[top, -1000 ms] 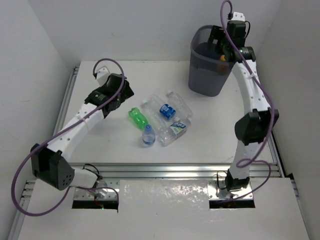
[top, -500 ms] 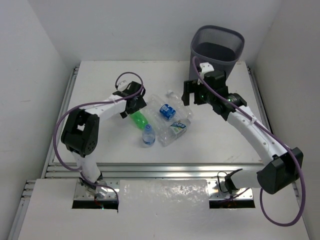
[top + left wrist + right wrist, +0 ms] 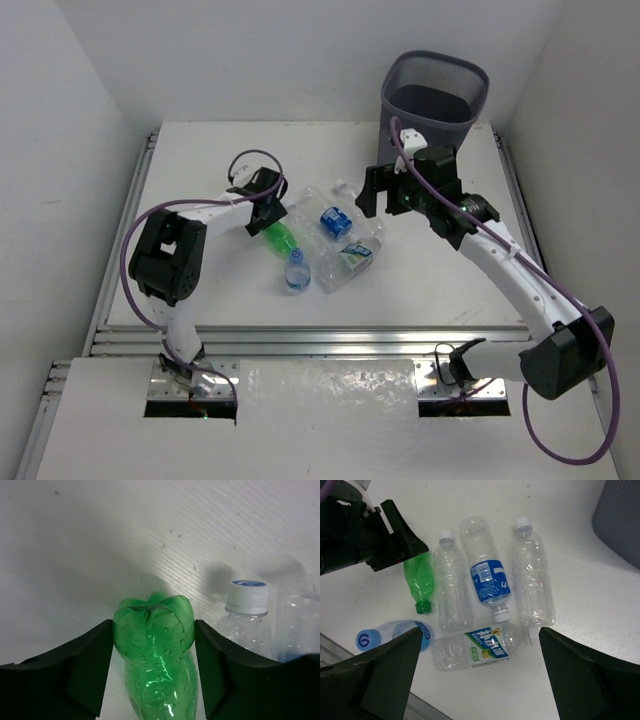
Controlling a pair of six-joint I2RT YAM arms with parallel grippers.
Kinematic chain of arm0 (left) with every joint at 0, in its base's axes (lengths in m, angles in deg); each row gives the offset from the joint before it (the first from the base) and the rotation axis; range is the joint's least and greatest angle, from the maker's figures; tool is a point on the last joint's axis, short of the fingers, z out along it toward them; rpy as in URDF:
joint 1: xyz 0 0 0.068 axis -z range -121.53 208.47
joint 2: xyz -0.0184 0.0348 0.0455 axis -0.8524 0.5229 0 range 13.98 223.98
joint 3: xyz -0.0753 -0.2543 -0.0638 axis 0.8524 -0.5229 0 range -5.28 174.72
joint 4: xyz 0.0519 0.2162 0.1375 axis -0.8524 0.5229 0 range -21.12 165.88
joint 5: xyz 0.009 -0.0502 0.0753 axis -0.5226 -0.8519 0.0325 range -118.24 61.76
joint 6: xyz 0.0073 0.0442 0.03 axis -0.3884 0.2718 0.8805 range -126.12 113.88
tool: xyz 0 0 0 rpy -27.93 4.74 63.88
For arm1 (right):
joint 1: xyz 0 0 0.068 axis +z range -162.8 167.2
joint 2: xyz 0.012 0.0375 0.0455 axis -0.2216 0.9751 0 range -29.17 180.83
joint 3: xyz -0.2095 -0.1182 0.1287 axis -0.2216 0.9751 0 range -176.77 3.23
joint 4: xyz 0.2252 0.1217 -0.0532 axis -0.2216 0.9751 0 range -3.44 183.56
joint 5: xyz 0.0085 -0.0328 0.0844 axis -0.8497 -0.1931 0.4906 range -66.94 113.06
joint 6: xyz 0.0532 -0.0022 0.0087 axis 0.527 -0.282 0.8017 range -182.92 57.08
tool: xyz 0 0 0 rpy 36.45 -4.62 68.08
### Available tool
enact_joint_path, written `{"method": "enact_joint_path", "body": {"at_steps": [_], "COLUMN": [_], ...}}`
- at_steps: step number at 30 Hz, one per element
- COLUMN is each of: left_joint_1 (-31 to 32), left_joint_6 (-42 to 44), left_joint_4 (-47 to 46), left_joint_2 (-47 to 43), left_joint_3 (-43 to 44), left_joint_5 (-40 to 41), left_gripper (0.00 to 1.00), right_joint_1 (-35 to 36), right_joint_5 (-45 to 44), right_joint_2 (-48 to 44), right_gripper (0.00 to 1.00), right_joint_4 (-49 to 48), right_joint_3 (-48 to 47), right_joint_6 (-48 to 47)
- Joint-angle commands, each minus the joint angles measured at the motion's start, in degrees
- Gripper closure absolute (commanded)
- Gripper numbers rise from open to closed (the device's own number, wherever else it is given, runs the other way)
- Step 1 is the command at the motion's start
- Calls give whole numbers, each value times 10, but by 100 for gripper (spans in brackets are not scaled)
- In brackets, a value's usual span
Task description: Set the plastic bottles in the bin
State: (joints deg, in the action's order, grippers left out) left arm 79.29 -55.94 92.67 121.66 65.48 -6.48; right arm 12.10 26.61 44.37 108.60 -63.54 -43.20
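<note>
The robot's left gripper has the green bottle (image 3: pixel 154 617) by its base, far from the bin, so the right gripper should take the bottle over by its cap end (image 3: pixel 423 598).
A green bottle (image 3: pixel 152 650) lies on the white table with its base toward my left wrist camera. My left gripper (image 3: pixel 152 625) is shut on it, one finger pressing each side. In the top view this gripper (image 3: pixel 268 212) sits at the upper end of the green bottle (image 3: pixel 281 238). My right gripper (image 3: pixel 480 630) hangs open above the other bottles: a blue-labelled one (image 3: pixel 490 582), a green-white labelled one (image 3: pixel 482 647), two plain clear ones (image 3: pixel 451 587) (image 3: pixel 532 580) and a small blue-capped one (image 3: pixel 390 635). The dark mesh bin (image 3: pixel 435 75) stands at the back right.
White walls close in the table on the left, right and back. An aluminium rail (image 3: pixel 330 340) runs along the near edge. The bin's wall (image 3: pixel 620 515) shows at the top right of the right wrist view. The left arm's purple cable (image 3: pixel 250 160) loops above its wrist.
My left arm reached right to the green bottle and its jaws closed in on it. My right arm swung from over the bin down to above the bottle cluster, still open.
</note>
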Motion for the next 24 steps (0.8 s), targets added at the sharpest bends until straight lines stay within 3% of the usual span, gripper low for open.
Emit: {"method": "enact_joint_path", "body": {"at_steps": [1,5,10,12,14,18,21,24], "left_joint_1": [-13,-13,17,38,49,52,56,62], "left_joint_6": [-8,-7,48,82,125,132,109,97], "left_joint_4": [13,11,15,-4,-83,-227,-302,-341], "left_joint_2": [-26,-120,-271,-334,-377,-447,-454,-456], "left_joint_3": [-25,-56,-62,-71,-100,-131,-139,-142], "left_joint_5": [23,68,101,85,-2,-212,-292,-313], "left_gripper": [100,100,100,100,100,100,100,100], "right_joint_1": [4,4,8,15,25,27,36,42], "right_joint_5": [34,103,305,346,403,513,533,552], "right_joint_2": [-6,15,70,106,129,159,165,161], "right_gripper": [1,1,1,1,1,1,1,1], "right_joint_4": [-31,-44,-96,-115,-159,-308,-357,-410], "right_joint_3": [-1,-13,-54,-81,-93,-94,-84,-70], "right_joint_6": [8,4,20,42,72,166,207,242]}}
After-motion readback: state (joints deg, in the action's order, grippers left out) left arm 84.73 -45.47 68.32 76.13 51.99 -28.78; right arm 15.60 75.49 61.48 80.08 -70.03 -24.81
